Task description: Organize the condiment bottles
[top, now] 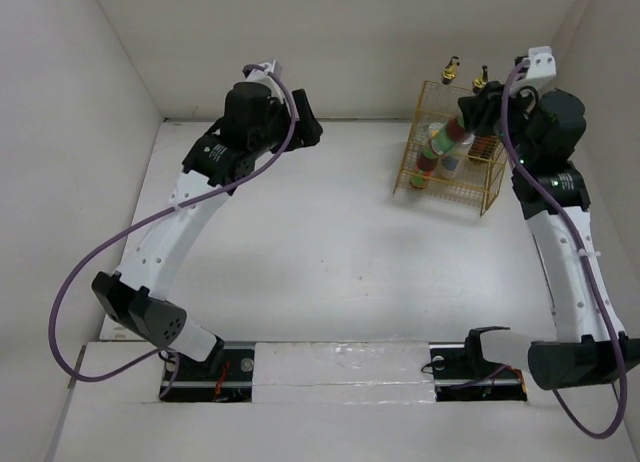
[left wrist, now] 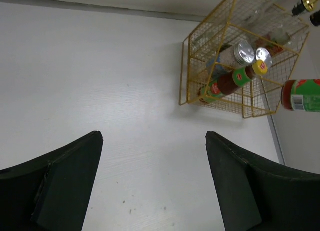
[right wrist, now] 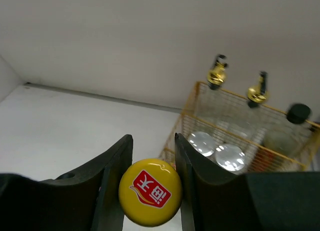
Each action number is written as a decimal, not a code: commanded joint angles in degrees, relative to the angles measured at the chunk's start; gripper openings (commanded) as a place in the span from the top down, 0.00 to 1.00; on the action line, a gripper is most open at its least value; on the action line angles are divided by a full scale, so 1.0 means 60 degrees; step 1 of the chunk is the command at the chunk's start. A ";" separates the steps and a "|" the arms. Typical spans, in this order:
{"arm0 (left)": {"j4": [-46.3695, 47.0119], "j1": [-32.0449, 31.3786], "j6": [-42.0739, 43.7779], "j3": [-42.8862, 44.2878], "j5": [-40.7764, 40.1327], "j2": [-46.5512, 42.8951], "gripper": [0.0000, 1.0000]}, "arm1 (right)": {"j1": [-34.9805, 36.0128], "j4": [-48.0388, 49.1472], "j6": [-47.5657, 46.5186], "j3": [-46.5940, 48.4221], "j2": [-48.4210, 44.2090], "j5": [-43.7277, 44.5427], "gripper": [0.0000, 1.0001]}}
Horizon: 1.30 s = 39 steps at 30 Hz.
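Note:
The front slot (top: 464, 188) beside the leaning bottle is open, so the robot's right gripper should go on lowering the bottle by its yellow cap until it rests in the basket (top: 478, 174).
My right gripper (top: 471, 116) is shut on a yellow-capped red-sauce bottle (top: 450, 137) and holds it tilted over the yellow wire basket (top: 413, 147). In the right wrist view its yellow cap (right wrist: 150, 192) sits between the fingers. The basket (left wrist: 186, 66) holds the second yellow-capped red-sauce bottle (left wrist: 234, 82), upright, and two silver-topped shakers (left wrist: 244, 52). Two clear bottles with gold pourers (right wrist: 216, 73) and a black-capped jar (right wrist: 298, 112) stand at its back. My left gripper (left wrist: 154, 136) is open and empty, above bare table left of the basket.
The white table (top: 320, 252) is walled at the back and both sides. The basket stands in the far right corner, close to the right wall. The left arm (top: 200, 202) arcs over the left part of the table.

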 commanded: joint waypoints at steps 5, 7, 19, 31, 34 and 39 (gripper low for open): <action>0.0613 -0.0348 0.0425 -0.0223 0.1010 0.0209 0.19 | -0.1883 -0.0660 0.0027 0.0153 -0.0310 0.0072 0.99; 0.0614 -0.0349 0.0426 -0.0135 0.1171 0.0311 0.19 | -0.2134 -0.0383 0.0027 0.0051 -0.0062 0.0072 1.00; 0.0965 -0.0349 0.0514 -0.0880 0.1891 0.0223 0.16 | -0.2456 0.1214 0.0203 -0.0126 0.1799 0.0688 1.00; 0.0965 -0.0349 0.0514 -0.1145 0.1803 0.0047 0.12 | -0.2428 0.1756 -0.0017 -0.1119 0.2312 0.1551 1.00; 0.1053 -0.0349 0.0514 -0.1145 0.1803 0.0047 0.09 | -0.2295 0.2034 -0.0207 -0.1823 0.2312 0.1918 1.00; 0.1053 -0.0349 0.0514 -0.1145 0.1803 0.0135 0.07 | -0.2002 0.2123 -0.0208 -0.2438 0.2400 0.2298 0.96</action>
